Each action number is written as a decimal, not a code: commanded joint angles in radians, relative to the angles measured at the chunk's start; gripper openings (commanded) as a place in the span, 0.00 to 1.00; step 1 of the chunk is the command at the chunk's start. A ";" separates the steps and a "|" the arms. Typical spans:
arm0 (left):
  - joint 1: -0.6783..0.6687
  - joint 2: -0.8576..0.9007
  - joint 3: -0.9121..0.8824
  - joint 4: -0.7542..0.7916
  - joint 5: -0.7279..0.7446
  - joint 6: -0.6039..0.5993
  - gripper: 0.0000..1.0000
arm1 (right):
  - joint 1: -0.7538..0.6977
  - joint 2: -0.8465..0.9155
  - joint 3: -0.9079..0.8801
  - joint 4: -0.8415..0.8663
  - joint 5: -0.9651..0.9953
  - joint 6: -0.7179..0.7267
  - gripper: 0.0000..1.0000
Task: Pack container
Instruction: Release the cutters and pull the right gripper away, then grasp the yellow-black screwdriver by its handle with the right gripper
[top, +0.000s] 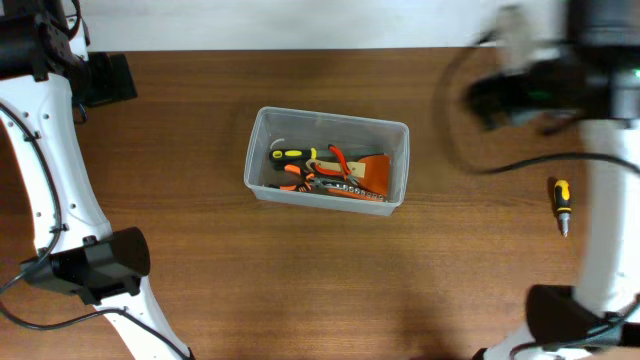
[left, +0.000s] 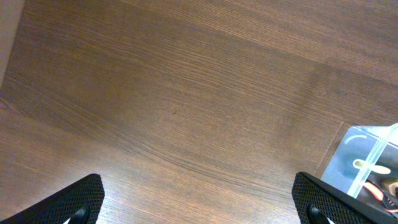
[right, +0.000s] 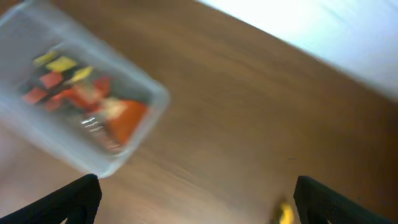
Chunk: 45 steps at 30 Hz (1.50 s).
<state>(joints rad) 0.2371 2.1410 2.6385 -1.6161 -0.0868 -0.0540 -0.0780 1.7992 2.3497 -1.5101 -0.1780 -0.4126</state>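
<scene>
The screwdriver is lying by itself, away from the container, so my open right gripper should go on moving toward its handle until the fingers are on both sides of the handle, and then close.
The clear plastic container sits mid-table and holds several tools, among them orange-handled pliers and a yellow-and-black handled tool. A yellow-and-black screwdriver lies on the table far to the right. My right gripper is open and empty, blurred by motion, over bare wood between the container and the screwdriver. It shows as a dark blur at the top right of the overhead view. My left gripper is open and empty over bare table, with a container corner to its right.
The white left arm runs down the table's left side with its base near the front. The right arm's base stands at the front right. A pale wall strip borders the table's far edge.
</scene>
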 joint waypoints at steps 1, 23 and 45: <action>0.003 -0.013 -0.003 -0.001 -0.008 -0.013 0.99 | -0.200 0.028 -0.022 -0.003 0.009 0.216 0.99; 0.003 -0.013 -0.003 -0.001 -0.008 -0.013 0.99 | -0.570 0.226 -0.668 0.359 0.012 0.146 0.84; 0.003 -0.013 -0.003 -0.001 -0.008 -0.013 0.99 | -0.552 0.349 -0.798 0.600 0.190 0.129 0.77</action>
<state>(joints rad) 0.2371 2.1410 2.6385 -1.6161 -0.0868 -0.0540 -0.6441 2.1353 1.5528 -0.9192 -0.0036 -0.2779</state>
